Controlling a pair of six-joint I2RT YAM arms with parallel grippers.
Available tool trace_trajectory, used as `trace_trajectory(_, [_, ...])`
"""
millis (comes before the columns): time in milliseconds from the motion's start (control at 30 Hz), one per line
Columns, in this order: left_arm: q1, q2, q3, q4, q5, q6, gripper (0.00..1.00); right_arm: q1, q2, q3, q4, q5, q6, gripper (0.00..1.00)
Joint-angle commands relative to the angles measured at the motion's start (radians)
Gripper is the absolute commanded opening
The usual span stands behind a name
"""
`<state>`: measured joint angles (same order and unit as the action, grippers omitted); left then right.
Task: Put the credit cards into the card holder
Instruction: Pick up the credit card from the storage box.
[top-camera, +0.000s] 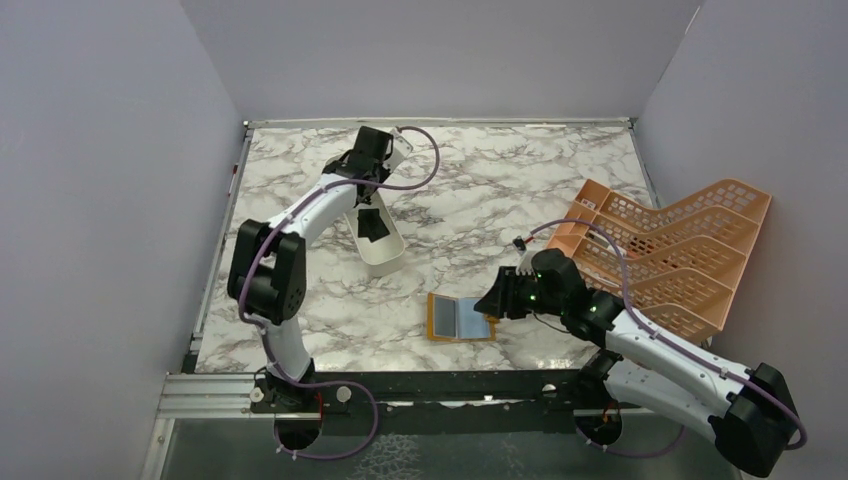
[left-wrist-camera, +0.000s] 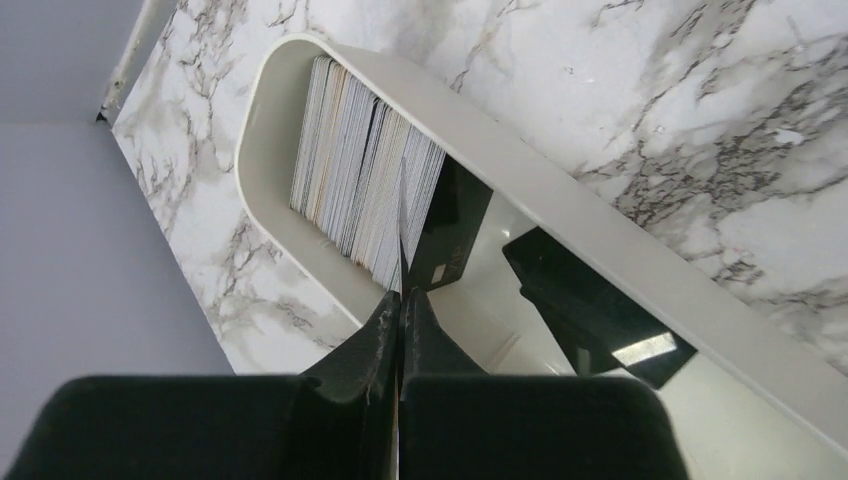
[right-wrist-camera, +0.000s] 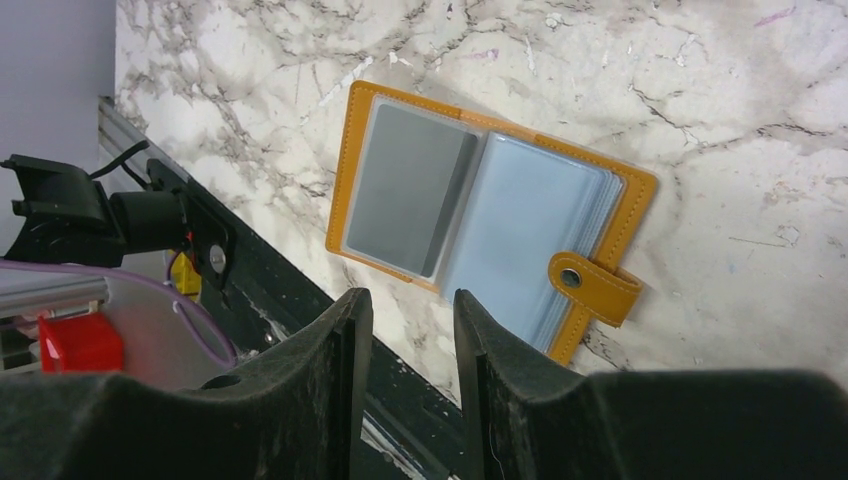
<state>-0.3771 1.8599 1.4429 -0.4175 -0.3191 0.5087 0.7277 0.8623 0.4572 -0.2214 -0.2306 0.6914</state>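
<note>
The thin card's loose end (left-wrist-camera: 403, 205) reaches out beyond my left gripper's fingers, so I should go on carrying the card until my open right gripper (right-wrist-camera: 412, 322) closes on that end.
The orange-tan card holder (top-camera: 458, 318) lies open near the table's front edge. In the right wrist view (right-wrist-camera: 490, 215) it shows a grey panel on the left, pale blue sleeves on the right and a snap strap. My right gripper (top-camera: 487, 305) (right-wrist-camera: 410, 310) is open and empty, just beside the holder's near edge. A stack of credit cards (left-wrist-camera: 350, 180) stands on edge in the white oval tray (left-wrist-camera: 600, 240). My left gripper (top-camera: 368, 200) (left-wrist-camera: 402, 295) is shut on one thin card (left-wrist-camera: 402, 230), seen edge-on at the stack's end. Two black cards (left-wrist-camera: 590, 310) lie apart in the tray.
The white tray (top-camera: 385, 262) sits at the left middle of the marble table. A large orange lattice rack (top-camera: 670, 250) stands at the right, close behind my right arm. The black front rail (right-wrist-camera: 300, 300) runs just below the card holder.
</note>
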Motion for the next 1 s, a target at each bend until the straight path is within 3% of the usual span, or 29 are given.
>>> trace_trajectory(0, [0.005,-0.15,-0.055,-0.009,0.102,-0.144,0.0,0.006,-0.019,0.004,0.064,-0.054,0.017,0.41])
trace_trajectory(267, [0.007,-0.368,-0.124,-0.007,0.315,-0.353,0.0,0.007,-0.128,-0.034,0.155,-0.043,0.032,0.41])
trace_trajectory(533, [0.007,-0.566,-0.283,0.12,0.761,-0.662,0.0,0.006,-0.27,-0.059,0.301,-0.089,0.073,0.41])
trace_trajectory(700, [0.007,-0.688,-0.493,0.338,1.02,-0.941,0.0,0.006,-0.275,-0.055,0.384,-0.115,0.104,0.41])
trace_trajectory(900, [0.005,-0.8,-0.753,0.703,1.172,-1.34,0.0,0.006,-0.203,-0.057,0.516,-0.137,0.19,0.4])
trace_trajectory(967, [0.001,-0.818,-0.794,0.751,1.19,-1.406,0.0,0.006,-0.164,-0.061,0.58,-0.154,0.216,0.39])
